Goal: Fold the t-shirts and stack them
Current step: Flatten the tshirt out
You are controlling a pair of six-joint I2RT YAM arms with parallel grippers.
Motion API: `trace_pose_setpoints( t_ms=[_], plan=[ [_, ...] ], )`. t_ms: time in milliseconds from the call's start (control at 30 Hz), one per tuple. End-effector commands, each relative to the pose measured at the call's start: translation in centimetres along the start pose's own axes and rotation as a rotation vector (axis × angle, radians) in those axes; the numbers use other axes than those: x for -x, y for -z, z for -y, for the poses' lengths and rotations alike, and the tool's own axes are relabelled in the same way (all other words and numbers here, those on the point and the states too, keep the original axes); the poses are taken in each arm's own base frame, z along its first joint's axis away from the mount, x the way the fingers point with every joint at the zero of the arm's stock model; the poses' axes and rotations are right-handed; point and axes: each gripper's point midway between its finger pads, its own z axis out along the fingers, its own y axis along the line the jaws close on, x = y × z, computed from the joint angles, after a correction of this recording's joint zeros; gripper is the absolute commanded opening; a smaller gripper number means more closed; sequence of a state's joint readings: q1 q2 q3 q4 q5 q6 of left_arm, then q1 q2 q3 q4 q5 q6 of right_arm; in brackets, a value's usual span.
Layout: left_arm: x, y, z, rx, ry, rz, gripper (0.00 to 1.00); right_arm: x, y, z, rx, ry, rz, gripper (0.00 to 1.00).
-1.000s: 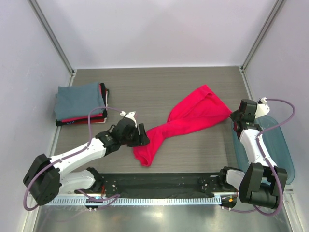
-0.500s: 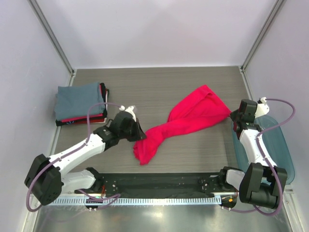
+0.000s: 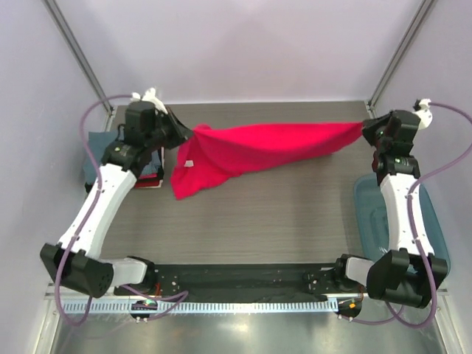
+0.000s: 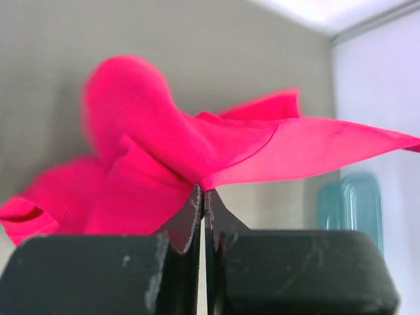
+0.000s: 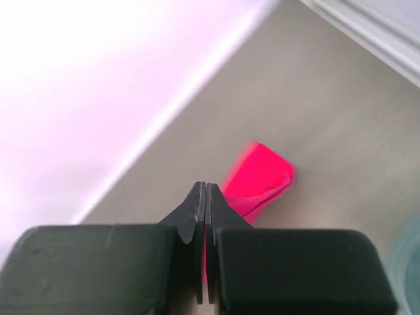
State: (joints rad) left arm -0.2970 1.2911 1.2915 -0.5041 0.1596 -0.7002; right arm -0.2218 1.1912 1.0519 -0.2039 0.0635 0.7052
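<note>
The t-shirt stretches into a narrow piece of cloth and bunches (image 3: 195, 172) under my left gripper. Next, I raise that t-shirt end (image 3: 200, 133) high and move my right gripper inward.
A bright red-pink t-shirt (image 3: 265, 146) hangs stretched in the air across the back of the table. My left gripper (image 3: 189, 135) is shut on its left end, and a loose fold with a small white label (image 3: 189, 163) droops below that grip. My right gripper (image 3: 366, 130) is shut on the right end. In the left wrist view the cloth (image 4: 151, 151) bunches just past the closed fingertips (image 4: 204, 191). Seen from the right wrist, the closed tips (image 5: 204, 187) pinch a strip of the shirt (image 5: 259, 178). A stack of folded t-shirts (image 3: 94, 150), slate blue-grey on top, lies at far left, partly hidden by my left arm.
A translucent teal plastic tub (image 3: 398, 217) sits at the right edge of the table (image 3: 280, 214), beside the right arm; it also shows in the left wrist view (image 4: 348, 200). Metal frame posts stand at the back corners. White walls close in three sides.
My left gripper closed on the shirt's near end. Both arms then rose and swung toward the back, lifting the shirt off the table and pulling it taut between them.
</note>
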Motion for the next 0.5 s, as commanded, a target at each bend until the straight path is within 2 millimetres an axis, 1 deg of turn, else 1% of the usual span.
trace_pose_setpoints(
  t_ms=[0, 33, 67, 100, 133, 167, 200, 233, 267, 300, 333, 367, 400, 433, 467],
  plan=[
    [6.2, 7.1, 3.4, -0.028, -0.145, 0.21, 0.0, 4.9, 4.2, -6.0, 0.186, 0.039, 0.076, 0.01],
    [7.3, 8.6, 3.6, -0.017, -0.164, 0.268, 0.0, 6.1, 5.4, -7.4, 0.232, 0.047, 0.098, 0.01],
    [8.4, 11.4, 4.7, -0.046, -0.195, 0.338, 0.0, 6.6, 6.5, -8.3, 0.27, 0.055, 0.109, 0.01],
    [8.9, 13.1, 5.3, -0.068, -0.218, 0.381, 0.0, 7.4, 8.3, -9.2, 0.311, 0.064, 0.139, 0.01],
    [9.5, 14.7, 5.8, -0.08, -0.234, 0.423, 0.0, 7.9, 9.5, -9.9, 0.346, 0.081, 0.151, 0.01],
    [10.1, 16.1, 5.7, -0.062, -0.252, 0.465, 0.0, 8.1, 10.5, -10.3, 0.367, 0.09, 0.162, 0.01],
    [10.2, 18.4, 6.1, -0.079, -0.268, 0.507, 0.0, 8.8, 12.6, -10.9, 0.405, 0.099, 0.197, 0.01],
    [10.5, 19.9, 6.5, -0.088, -0.275, 0.539, 0.0, 9.0, 13.6, -11.4, 0.432, 0.112, 0.207, 0.01],
    [10.6, 20.9, 6.3, -0.074, -0.284, 0.559, 0.0, 9.4, 14.9, -11.7, 0.454, 0.119, 0.227, 0.01],
    [10.8, 22.4, 6.6, -0.085, -0.288, 0.587, 0.0, 9.8, 15.9, -12.0, 0.472, 0.122, 0.246, 0.01],
    [11.0, 23.4, 6.7, -0.086, -0.287, 0.608, 0.0, 10.7, 18.1, -12.6, 0.504, 0.123, 0.287, 0.01],
    [11.4, 24.8, 7.0, -0.083, -0.281, 0.634, 0.0, 11.2, 19.1, -12.9, 0.515, 0.127, 0.309, 0.01],
    [11.7, 25.6, 7.3, -0.087, -0.285, 0.645, 0.0, 11.6, 20.1, -13.2, 0.527, 0.13, 0.327, 0.01],
    [12.5, 27.2, 8.3, -0.106, -0.287, 0.675, 0.0, 13.0, 22.4, -14.2, 0.563, 0.137, 0.374, 0.01],
    [12.5, 27.5, 8.3, -0.098, -0.289, 0.664, 0.0, 13.3, 23.2, -14.4, 0.563, 0.147, 0.379, 0.01]
  ],
)
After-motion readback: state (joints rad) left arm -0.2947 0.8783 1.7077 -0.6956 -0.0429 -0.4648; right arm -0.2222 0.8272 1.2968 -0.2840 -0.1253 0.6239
